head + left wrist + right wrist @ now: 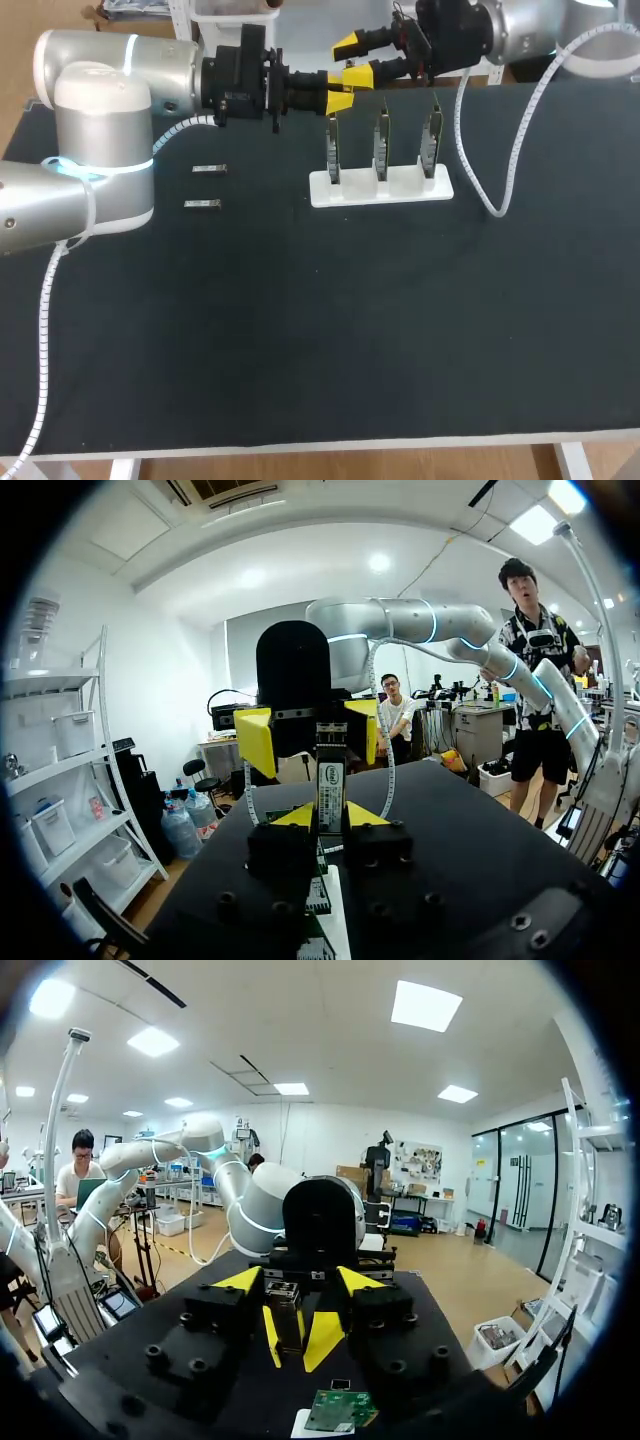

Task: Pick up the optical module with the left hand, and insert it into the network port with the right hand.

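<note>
I expect the port card [333, 148] to stay upright when I press the optical module down into its port, because the card is slotted into the white holder [335, 186].
The optical module [330, 785], a slim metal bar with a label, stands up between my left gripper's fingers, and my left gripper [330, 817] is shut on its lower end. My right gripper [308, 735] faces it head-on, its yellow fingers open on either side of the module's far end with a gap still showing. From the right wrist the module [285, 1305] sits between my right gripper [298, 1285] fingers. Both grippers, left [345, 90] and right [365, 58], meet above the table's far edge. The port cards [381, 145] stand upright in a white holder [380, 188].
Two spare modules [209, 169] [202, 204] lie flat to the left of the holder. A white cable [500, 170] from my right arm hangs down onto the mat beside the holder. A green circuit card [340, 1410] shows below the right gripper.
</note>
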Action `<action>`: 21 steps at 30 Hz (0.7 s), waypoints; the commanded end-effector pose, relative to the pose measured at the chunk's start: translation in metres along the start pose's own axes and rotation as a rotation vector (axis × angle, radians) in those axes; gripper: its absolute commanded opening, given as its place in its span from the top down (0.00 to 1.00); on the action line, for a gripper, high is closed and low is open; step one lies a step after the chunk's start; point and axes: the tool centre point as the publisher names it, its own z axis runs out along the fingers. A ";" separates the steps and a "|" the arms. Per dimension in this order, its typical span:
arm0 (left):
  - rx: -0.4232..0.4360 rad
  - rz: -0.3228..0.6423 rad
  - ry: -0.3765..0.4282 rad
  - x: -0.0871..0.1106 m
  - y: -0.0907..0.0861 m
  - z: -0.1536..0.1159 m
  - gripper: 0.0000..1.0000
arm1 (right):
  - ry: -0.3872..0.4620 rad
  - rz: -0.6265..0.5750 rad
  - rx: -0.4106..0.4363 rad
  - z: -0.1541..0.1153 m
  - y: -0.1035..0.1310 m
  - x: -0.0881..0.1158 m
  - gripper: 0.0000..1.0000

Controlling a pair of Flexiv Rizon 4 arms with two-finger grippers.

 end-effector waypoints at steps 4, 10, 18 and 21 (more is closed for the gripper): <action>-0.002 0.002 0.000 0.000 0.000 0.000 1.00 | 0.001 -0.001 0.001 0.000 0.000 0.000 1.00; -0.002 0.002 0.000 0.000 0.000 0.000 1.00 | 0.001 -0.001 0.001 0.000 0.000 0.000 1.00; -0.002 0.002 0.000 0.000 0.000 0.000 0.00 | 0.001 -0.001 0.001 0.000 0.000 0.000 1.00; -0.002 0.002 0.000 0.000 0.000 0.000 0.00 | 0.001 -0.001 0.001 0.000 0.000 0.000 1.00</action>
